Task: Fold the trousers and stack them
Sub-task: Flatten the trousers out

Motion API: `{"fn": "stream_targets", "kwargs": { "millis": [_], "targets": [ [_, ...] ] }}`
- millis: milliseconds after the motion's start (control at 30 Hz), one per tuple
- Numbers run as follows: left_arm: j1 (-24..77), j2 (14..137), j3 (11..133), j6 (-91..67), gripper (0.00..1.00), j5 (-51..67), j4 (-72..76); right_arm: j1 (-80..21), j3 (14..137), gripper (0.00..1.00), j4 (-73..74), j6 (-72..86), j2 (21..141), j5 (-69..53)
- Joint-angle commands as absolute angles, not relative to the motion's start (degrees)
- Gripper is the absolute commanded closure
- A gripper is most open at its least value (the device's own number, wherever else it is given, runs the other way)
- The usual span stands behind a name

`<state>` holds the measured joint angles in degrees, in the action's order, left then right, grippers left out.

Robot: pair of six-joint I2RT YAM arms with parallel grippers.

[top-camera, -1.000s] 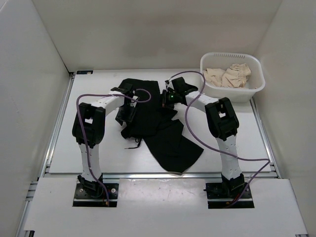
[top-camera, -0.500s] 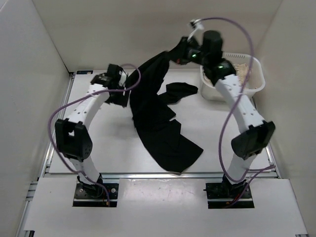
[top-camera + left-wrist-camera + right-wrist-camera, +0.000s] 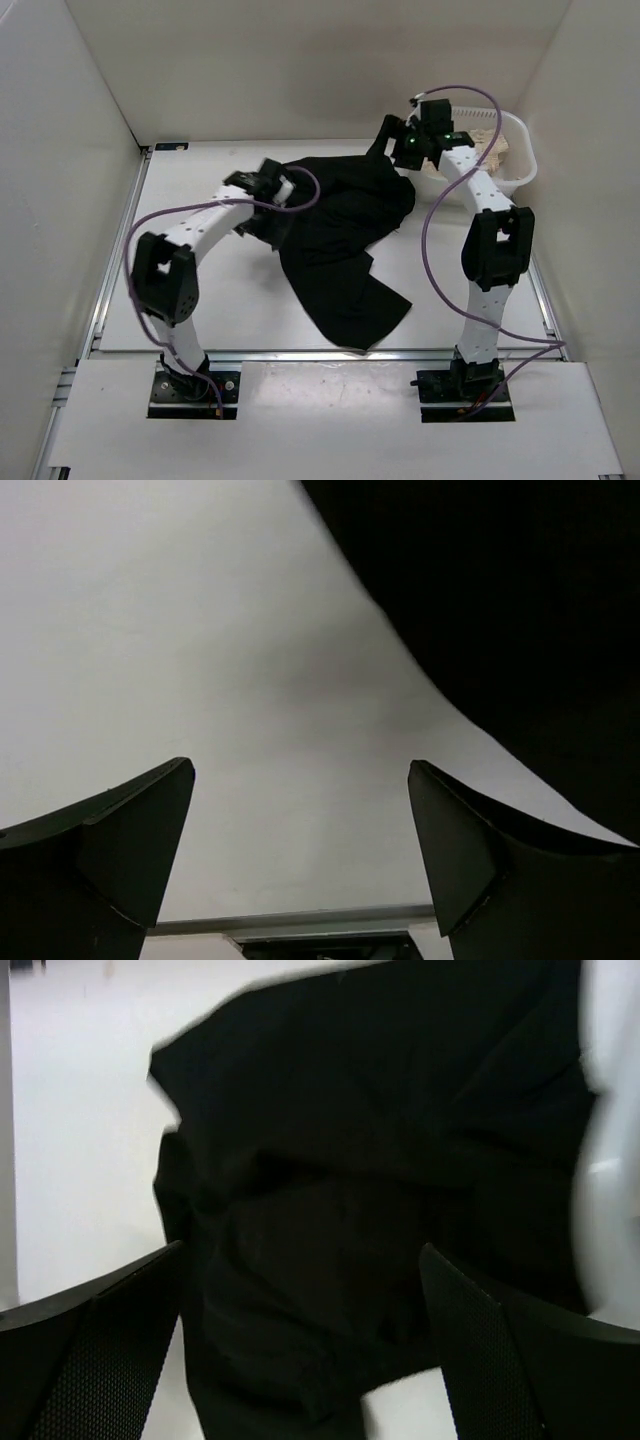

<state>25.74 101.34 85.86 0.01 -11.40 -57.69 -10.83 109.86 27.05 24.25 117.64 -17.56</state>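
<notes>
Next, I pull the leg's hem out straight with my left gripper before folding, because one leg of the trousers slants off the bunched cloth toward the front rail.
The black trousers lie loose on the white table, bunched wide at the back and trailing one leg toward the front edge. My left gripper hangs at their left edge, open; in the left wrist view the left gripper shows only bare table between its fingers, with the trousers at the upper right. My right gripper is raised over their far right corner, open. In the right wrist view the right gripper looks down on the trousers, apart from them.
A white plastic basket holding beige cloth stands at the back right, close behind the right arm. White walls enclose the table on three sides. A metal rail runs along the front edge.
Both grippers have opened and let go of the trousers. The fabric that the right gripper held up at the back has dropped and spread on the table. Both arms have risen, the right one moving toward the basket.
</notes>
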Motion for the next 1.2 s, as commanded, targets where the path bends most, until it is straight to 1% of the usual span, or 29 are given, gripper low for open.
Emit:
{"fn": "stream_targets", "kwargs": {
  "millis": [0, 67, 133, 233, 300, 367, 400, 467, 533, 567, 600, 633, 700, 733, 767, 800, 833, 867, 900, 1000, 1100, 1133, 1167],
  "targets": [
    [31.0, 104.6, 83.8, 0.0, 0.0, -6.5, -59.1, -15.6, 104.6, 0.01, 27.6, 19.4, 106.6, -14.4],
    [31.6, 110.4, 85.4, 0.0, 0.0, -2.6, -59.1, -17.0, 98.5, 0.01, 28.6, 20.7, 106.0, -13.8],
    [32.1, 112.8, 86.8, 0.0, 0.0, -0.2, -59.1, -17.7, 96.1, 0.01, 30.0, 20.7, 106.7, -14.9],
    [32.1, 116.9, 87.5, 0.0, 0.0, 3.1, -58.5, -22.0, 95.4, 0.01, 35.1, 17.3, 110.9, -15.7],
    [32.1, 118.7, 87.5, 0.0, 0.0, 3.7, -58.5, -23.7, 96.0, 0.01, 39.4, 15.9, 115.5, -13.3],
    [32.1, 120.8, 87.5, 0.0, 0.0, 4.6, -57.8, -25.0, 96.0, 0.01, 40.1, 16.6, 118.2, -14.1],
    [32.1, 120.8, 87.5, 0.0, 0.0, 7.0, -57.2, -25.0, 96.0, 0.01, 40.1, 17.3, 119.8, -14.7],
    [32.1, 122.2, 88.1, 0.0, 0.25, 10.4, -57.2, -25.7, 95.5, 0.01, 39.2, 19.2, 121.0, -14.2],
    [32.1, 122.3, 88.7, 0.0, 0.52, 11.9, -57.2, -25.7, 95.4, 0.01, 38.6, 19.8, 121.8, -14.2],
    [31.5, 122.8, 88.7, 0.0, 0.81, 11.9, -57.2, -25.7, 95.4, 0.02, 39.1, 19.8, 121.8, -14.2],
    [30.9, 122.8, 88.7, 0.0, 0.86, 12.6, -57.2, -25.7, 95.4, 0.04, 39.1, 19.8, 122.5, -14.2],
    [30.4, 122.8, 88.7, 0.0, 0.86, 12.6, -57.2, -25.7, 95.4, 0.05, 40.3, 19.8, 123.0, -14.2],
    [28.1, 120.7, 88.7, 0.0, 0.86, 12.0, -57.2, -25.7, 95.4, 0.16, 41.9, 19.8, 123.7, -14.2],
    [27.2, 119.9, 88.7, 0.0, 0.86, 10.9, -57.2, -25.7, 96.0, 0.25, 43.4, 19.2, 124.4, -13.6],
    [24.5, 118.0, 88.7, 0.0, 0.86, 9.4, -56.7, -25.7, 96.5, 0.52, 44.0, 19.2, 124.5, -13.6],
    [22.8, 116.9, 88.1, 0.0, 0.86, 7.7, -56.2, -24.6, 96.5, 0.71, 44.0, 19.2, 124.5, -14.6],
    [20.7, 115.6, 87.1, 0.0, 0.86, 4.7, -55.6, -24.0, 96.5, 0.86, 44.8, 19.2, 124.5, -15.2],
    [18.3, 114.4, 86.6, 0.0, 0.86, 3.9, -54.9, -23.3, 96.5, 0.95, 44.8, 19.2, 122.7, -15.2],
    [13.3, 112.1, 86.6, 0.0, 0.86, 3.3, -54.4, -21.9, 96.5, 1.0, 44.8, 19.2, 121.5, -15.9],
    [4.2, 110.0, 85.9, 0.0, 0.86, -3.0, -53.9, -19.4, 97.6, 1.0, 49.5, 17.1, 114.6, -14.7],
    [3.3, 108.1, 86.4, 0.0, 0.86, -8.0, -53.9, -18.2, 99.4, 1.0, 55.3, 14.5, 109.8, -11.6],
    [3.3, 108.1, 86.4, 0.0, 0.86, -13.5, -53.9, -18.2, 100.9, 1.0, 56.8, 13.8, 108.2, -10.8],
    [3.3, 107.6, 86.4, 0.0, 0.86, -16.4, -51.9, -18.2, 101.9, 1.0, 60.7, 12.9, 108.2, -9.8]
  ]
}}
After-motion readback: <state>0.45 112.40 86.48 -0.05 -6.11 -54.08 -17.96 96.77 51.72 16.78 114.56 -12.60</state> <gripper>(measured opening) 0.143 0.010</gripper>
